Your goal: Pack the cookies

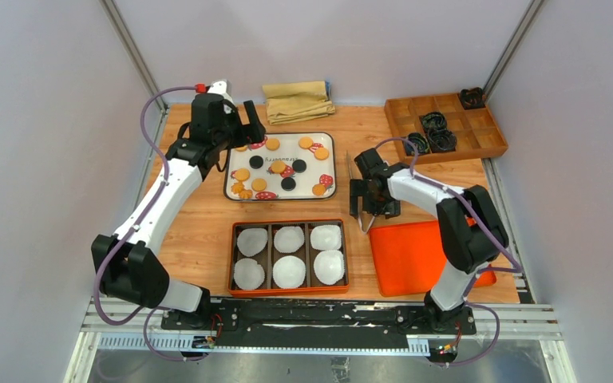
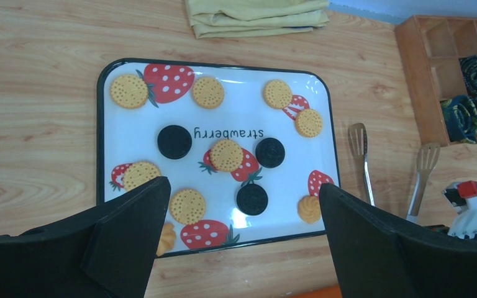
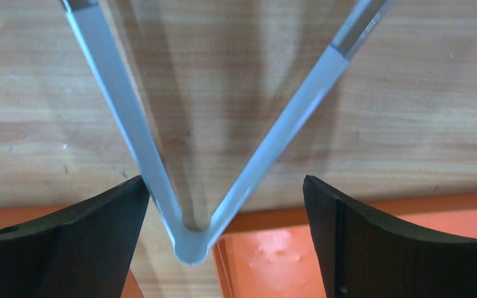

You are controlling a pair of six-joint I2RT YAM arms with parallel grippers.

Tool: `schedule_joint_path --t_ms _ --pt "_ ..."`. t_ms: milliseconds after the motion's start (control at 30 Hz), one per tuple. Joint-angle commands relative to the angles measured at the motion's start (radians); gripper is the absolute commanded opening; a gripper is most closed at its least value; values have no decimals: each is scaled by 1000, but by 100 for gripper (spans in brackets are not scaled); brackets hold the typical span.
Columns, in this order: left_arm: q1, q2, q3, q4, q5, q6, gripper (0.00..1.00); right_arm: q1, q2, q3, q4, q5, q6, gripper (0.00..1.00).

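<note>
The robot's right gripper has the hinge end [image 3: 191, 246] and both handles of the tongs inside its open fingers, so it should go on moving up the handles [image 3: 279, 135] and close there.
Several cookies, golden [image 1: 272, 144] and black [image 1: 256, 162], lie on the white strawberry tray [image 1: 279, 198]. In the left wrist view a golden cookie [image 2: 227, 155] and a black cookie [image 2: 174, 141] sit near the middle of this tray [image 2: 242, 105]. My left gripper [image 1: 245, 126] [image 2: 242, 186] hovers open above the tray, holding nothing. My right gripper [image 1: 367, 211] [image 3: 225, 180] is open and low over the table, with the hinge end of metal tongs [image 3: 192, 245] between its fingers. The tongs [image 2: 363, 162] lie right of the tray.
An orange six-cell box [image 1: 231, 259] with white paper liners [image 1: 290, 238] stands in front of the tray. Its orange lid [image 1: 415, 255] lies to the right, under the right arm. A wooden organiser [image 1: 445, 124] and a folded cloth [image 1: 297, 100] are at the back.
</note>
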Motion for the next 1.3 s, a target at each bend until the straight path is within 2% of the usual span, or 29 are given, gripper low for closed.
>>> schedule_joint_path --t_ms 0,200,533,633,800,867,1067,1267 --pt "-6 -18 -18 14 -29 13 99 15 83 69 6 34 27 100" --pt "-6 -14 -21 22 -17 16 99 9 146 133 5 132 79 100" --pt "-6 -19 -29 30 -17 23 99 -1 234 206 0 163 108 99" --pt "-6 -15 -28 29 -16 23 99 -3 243 204 -3 177 114 94" --pt "-6 -14 -29 29 -12 22 99 -2 210 175 -3 196 99 74" --pt "-6 -12 -29 32 -6 20 99 2 181 161 -3 198 90 70" --pt "-6 -14 -28 30 -3 19 99 38 80 189 -45 228 41 64" --pt "-6 -29 -25 30 1 15 99 92 23 327 -177 279 -28 63"
